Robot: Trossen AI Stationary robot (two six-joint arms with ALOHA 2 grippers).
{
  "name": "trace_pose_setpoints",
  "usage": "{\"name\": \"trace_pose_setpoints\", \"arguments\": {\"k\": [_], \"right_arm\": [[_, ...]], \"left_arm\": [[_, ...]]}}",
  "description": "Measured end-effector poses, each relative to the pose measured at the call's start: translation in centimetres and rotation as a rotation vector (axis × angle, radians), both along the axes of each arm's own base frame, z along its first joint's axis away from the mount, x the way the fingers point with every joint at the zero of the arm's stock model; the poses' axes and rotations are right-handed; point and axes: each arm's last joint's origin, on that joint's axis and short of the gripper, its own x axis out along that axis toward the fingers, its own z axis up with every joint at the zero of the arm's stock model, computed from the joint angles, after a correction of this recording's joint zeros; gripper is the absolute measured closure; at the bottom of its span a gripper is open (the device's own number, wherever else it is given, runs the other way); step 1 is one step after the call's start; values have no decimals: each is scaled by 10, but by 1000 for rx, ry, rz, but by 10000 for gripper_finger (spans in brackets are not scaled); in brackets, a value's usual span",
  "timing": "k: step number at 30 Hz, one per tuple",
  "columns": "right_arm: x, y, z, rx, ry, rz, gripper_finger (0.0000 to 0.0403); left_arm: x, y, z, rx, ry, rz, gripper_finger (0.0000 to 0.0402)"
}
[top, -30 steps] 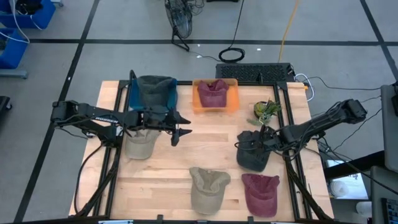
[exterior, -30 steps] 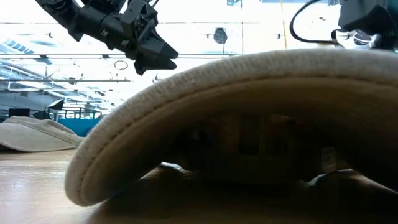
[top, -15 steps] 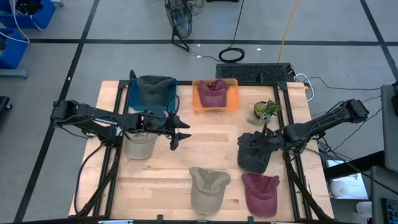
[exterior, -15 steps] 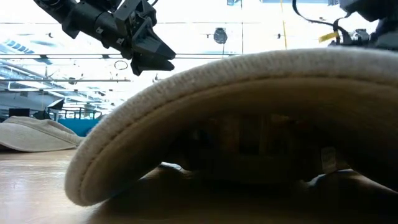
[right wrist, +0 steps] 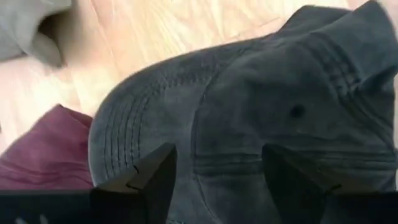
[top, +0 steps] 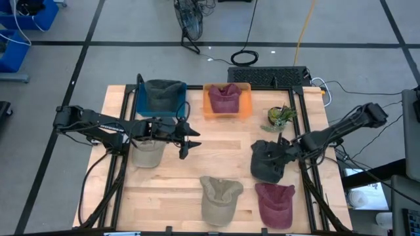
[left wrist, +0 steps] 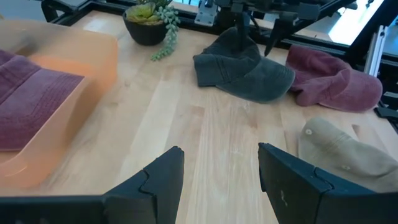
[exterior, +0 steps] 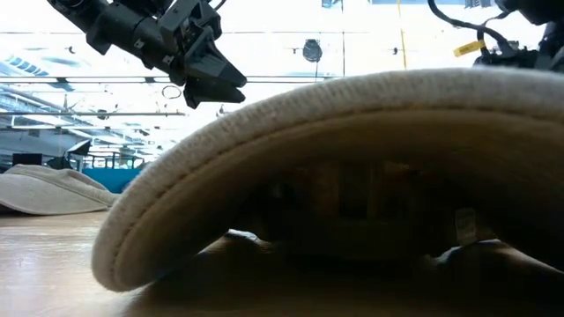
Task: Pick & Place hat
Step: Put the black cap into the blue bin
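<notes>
The dark grey cap (top: 264, 166) is far from the blue bin and from my left gripper. My right gripper should put the cap down in the middle of the table (top: 206, 145) for my left gripper.
A dark grey cap (top: 266, 164) lies on the table's right half, and it also shows in the left wrist view (left wrist: 249, 71) and the right wrist view (right wrist: 249, 112). My right gripper (top: 279, 149) is open above it, one finger on each side of the crown (right wrist: 214, 180). From the left wrist view my right gripper (left wrist: 256, 34) points down at the cap. My left gripper (top: 191, 139) hangs open over the table's middle, holding nothing (left wrist: 221, 168). It also shows high in the low view (exterior: 216, 84). My right gripper comes at the dark grey cap's crown (right wrist: 205, 143) from above, pointing down, with one finger on each side. I cannot tell whether the fingers touch the fabric. The cap lies flat on the table.
A blue bin (top: 139, 98) holds a dark hat and an orange bin (top: 207, 108) holds a maroon hat, both at the far edge. A potted plant (top: 281, 117) stands near the right gripper. A beige hat (top: 147, 152), a beige cap (top: 220, 198) and a maroon cap (top: 274, 203) lie on the table.
My left gripper has moved a little toward the table's near edge and stayed open. My right arm has shifted slightly above the dark grey cap.
</notes>
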Motion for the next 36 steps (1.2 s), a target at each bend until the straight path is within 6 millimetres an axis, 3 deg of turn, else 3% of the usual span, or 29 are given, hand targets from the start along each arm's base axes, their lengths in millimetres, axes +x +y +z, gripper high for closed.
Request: {"name": "trace_pose_setpoints", "arguments": {"k": [6,11,16,22,26,30,36], "right_arm": [[-1,1,-8,-38,86,7,164],[-3,0,-11,-57,130,-1,176],[-2,-1,-11,-79,119,2,227],[1,1,-10,-84,82,31,328],[9,3,-7,-108,-16,76,391],[28,0,3,-212,-243,81,387],[58,-13,16,-249,-483,138,397]], "left_arm": [[0,0,0,1,1,0,195],[0,0,0,1,0,0,195],[0,0,0,3,0,-1,195],[0,0,0,4,0,-1,195],[0,0,0,16,0,-6,195],[-2,0,4,27,-12,-11,195],[-16,0,30,27,-120,-9,195]]}}
